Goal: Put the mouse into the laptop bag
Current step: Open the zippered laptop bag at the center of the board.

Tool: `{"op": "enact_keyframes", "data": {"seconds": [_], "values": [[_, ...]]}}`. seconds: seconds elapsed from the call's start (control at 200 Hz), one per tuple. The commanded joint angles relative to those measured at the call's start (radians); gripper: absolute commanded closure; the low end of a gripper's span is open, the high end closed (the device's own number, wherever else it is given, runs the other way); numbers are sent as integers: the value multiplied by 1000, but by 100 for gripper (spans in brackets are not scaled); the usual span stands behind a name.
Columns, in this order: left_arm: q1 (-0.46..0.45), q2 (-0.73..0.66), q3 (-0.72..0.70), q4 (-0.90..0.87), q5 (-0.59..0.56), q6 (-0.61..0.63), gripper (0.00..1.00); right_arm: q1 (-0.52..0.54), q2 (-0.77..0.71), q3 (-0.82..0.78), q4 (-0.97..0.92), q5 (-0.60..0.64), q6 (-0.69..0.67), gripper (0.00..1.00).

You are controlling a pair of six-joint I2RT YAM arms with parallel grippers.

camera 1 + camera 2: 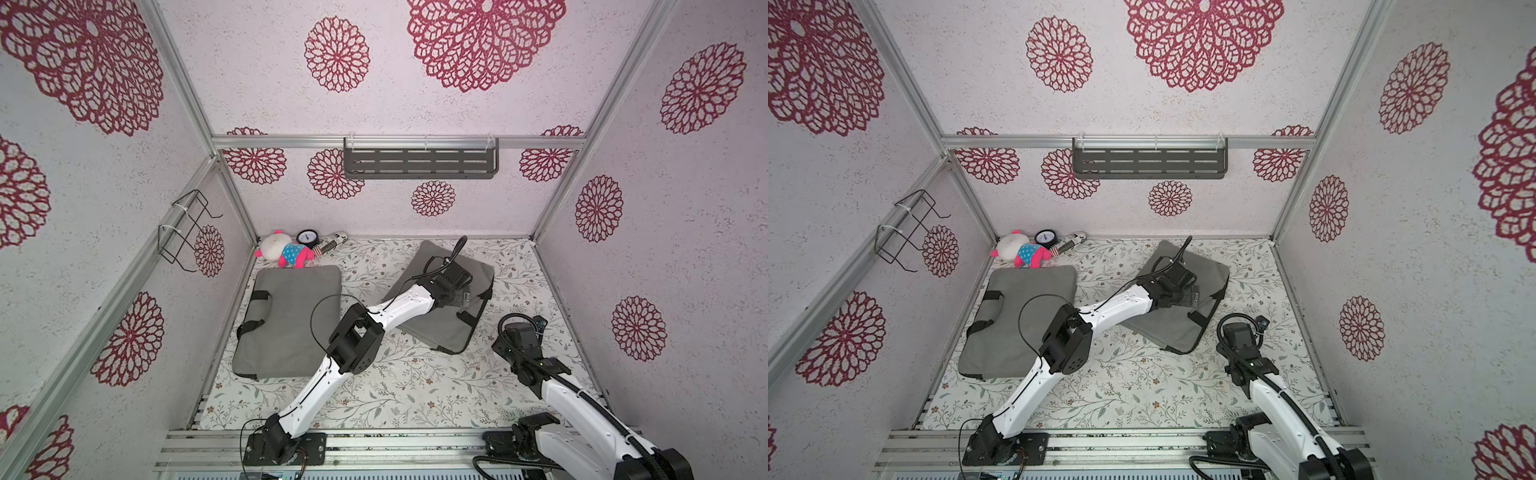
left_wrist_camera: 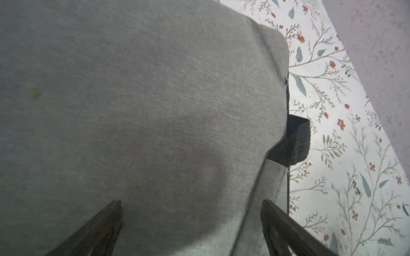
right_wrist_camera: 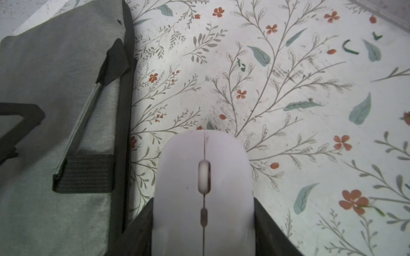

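Note:
The laptop bag's handle [image 3: 79, 128] stands clear of the cloth, in line with the robot's open fingers, so the robot's left gripper should carry on moving toward the handle and close there.
A grey laptop bag [image 1: 436, 328] lies slanted on the flowered table at the middle right, seen in both top views [image 1: 1167, 328]. My left gripper [image 1: 465, 297] hovers over it near the handle edge. In the left wrist view the left gripper [image 2: 190, 204] is open above the bag's cloth [image 2: 155, 88], with nothing between its fingers. The white mouse [image 3: 203, 177] sits in my right gripper [image 3: 203, 206], whose black fingers [image 3: 142, 221] press its two sides. It hangs just above the table beside the bag's zipper edge [image 3: 126, 133]. The mouse is hidden in both top views.
A second grey bag [image 1: 286, 320] lies at the left. A plush toy [image 1: 286, 251], a small clock [image 1: 308, 237] and a striped object [image 1: 332, 242] sit in the back left corner. A slotted shelf [image 1: 419, 160] and a wire rack [image 1: 183, 232] hang on the walls.

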Motion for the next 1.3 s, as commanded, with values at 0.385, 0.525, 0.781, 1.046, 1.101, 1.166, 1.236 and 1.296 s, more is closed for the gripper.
{"op": "enact_keyframes", "data": {"seconds": [0.385, 0.525, 0.781, 1.046, 1.101, 1.166, 1.236, 1.296], "values": [[-47, 82, 23, 50, 76, 127, 2, -13, 45, 0, 71, -32, -20, 67], [-84, 115, 83, -35, -41, 180, 2, -14, 43, 4, 65, -27, -20, 67], [-103, 175, 174, -189, -141, 200, 7, -21, 37, 0, 86, -34, -9, 67], [-94, 157, 186, -212, -47, 218, 71, -28, 46, 9, 102, -51, -1, 68], [-86, 144, 186, -200, -2, 216, 84, -37, 44, 8, 112, -58, 3, 69], [-70, 124, 185, -187, 67, 207, 92, -57, 44, 5, 142, -92, 8, 70], [-39, 97, 189, -166, 186, 197, 98, -79, 48, 2, 175, -128, 11, 70], [-5, 68, 201, -170, 268, 171, 100, -96, 56, 9, 193, -150, 12, 70]]}}
